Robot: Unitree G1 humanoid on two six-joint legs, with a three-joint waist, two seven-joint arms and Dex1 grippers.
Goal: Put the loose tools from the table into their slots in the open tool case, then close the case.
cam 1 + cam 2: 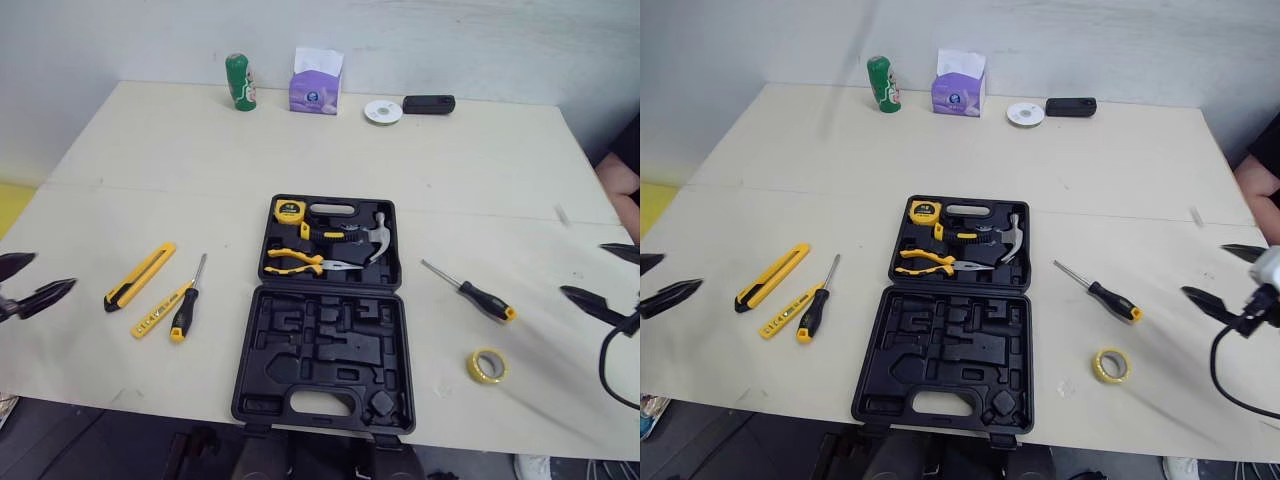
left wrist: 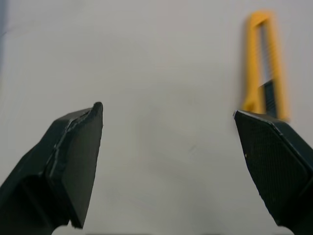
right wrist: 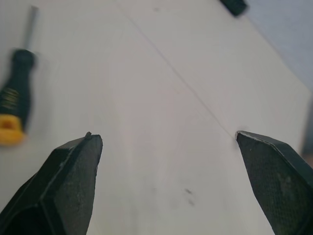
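The small yellow voltage tester (image 1: 161,311) reaches up to the black-handled screwdriver's shaft (image 1: 199,274). I should expect the tester to stay on the table when I lift the screwdriver.
The black tool case (image 1: 325,362) lies open in the middle of the table; its far half holds a tape measure (image 1: 288,211), pliers (image 1: 300,262) and a hammer (image 1: 375,237). Left of it lie a yellow utility knife (image 1: 139,275), a small yellow voltage tester (image 1: 156,312) and a black-handled screwdriver (image 1: 187,303). Right of the case lie another screwdriver (image 1: 472,291) and a yellow tape roll (image 1: 487,366). My left gripper (image 1: 38,276) hovers open at the table's left edge, the utility knife (image 2: 264,68) beyond it. My right gripper (image 1: 598,275) is open at the right edge, near the screwdriver (image 3: 13,98).
At the table's far edge stand a green can (image 1: 239,82), a purple tissue box (image 1: 316,84), a white disc (image 1: 383,111) and a black device (image 1: 429,104). A black cable (image 1: 610,365) hangs by my right wrist. A person's arm (image 1: 622,185) shows at the right edge.
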